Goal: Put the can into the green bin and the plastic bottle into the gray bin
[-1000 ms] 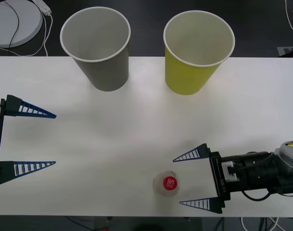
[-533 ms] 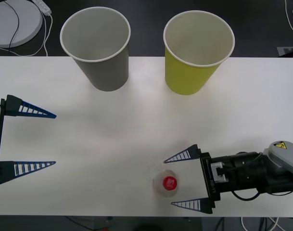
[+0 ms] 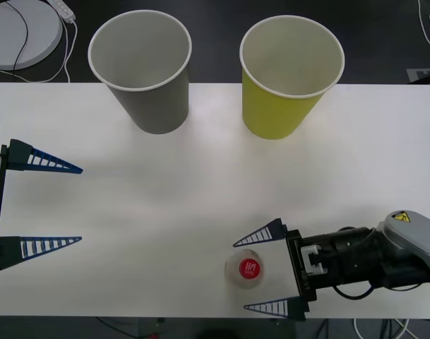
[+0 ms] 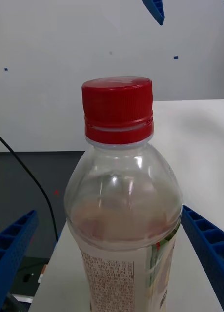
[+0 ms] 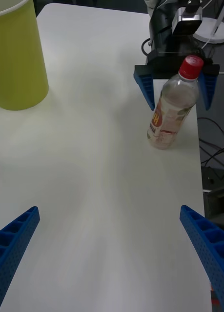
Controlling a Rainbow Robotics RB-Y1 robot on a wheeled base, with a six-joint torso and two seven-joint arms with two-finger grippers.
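The gray bin's opening (image 3: 140, 50) is much wider than the plastic bottle (image 3: 246, 269), so once I drop it in, the bottle will tip and lean against the bin's side.
The plastic bottle (image 3: 247, 268) stands upright near the table's front edge, clear with a red cap. My right gripper (image 3: 240, 275) is open around it, one blue finger on each side, not touching. Up close in the right wrist view, the bottle (image 4: 124, 195) stands between the fingers (image 4: 209, 248). From the left wrist the bottle (image 5: 171, 109) stands in front of the right arm. The gray bin (image 3: 140, 70) and the green bin (image 3: 289, 78) stand upright side by side at the far edge. My left gripper (image 3: 80, 205) waits open at the left. The can is out of view.
The white table (image 3: 200, 176) ends just in front of the bottle. A white round disc with a cable (image 3: 20, 32) lies beyond the far left corner, off the table. Dark floor shows past the far edge.
My right gripper has slid left along the front edge, and its open fingers now flank the bottle. The bottle, both bins and the left arm have not moved.
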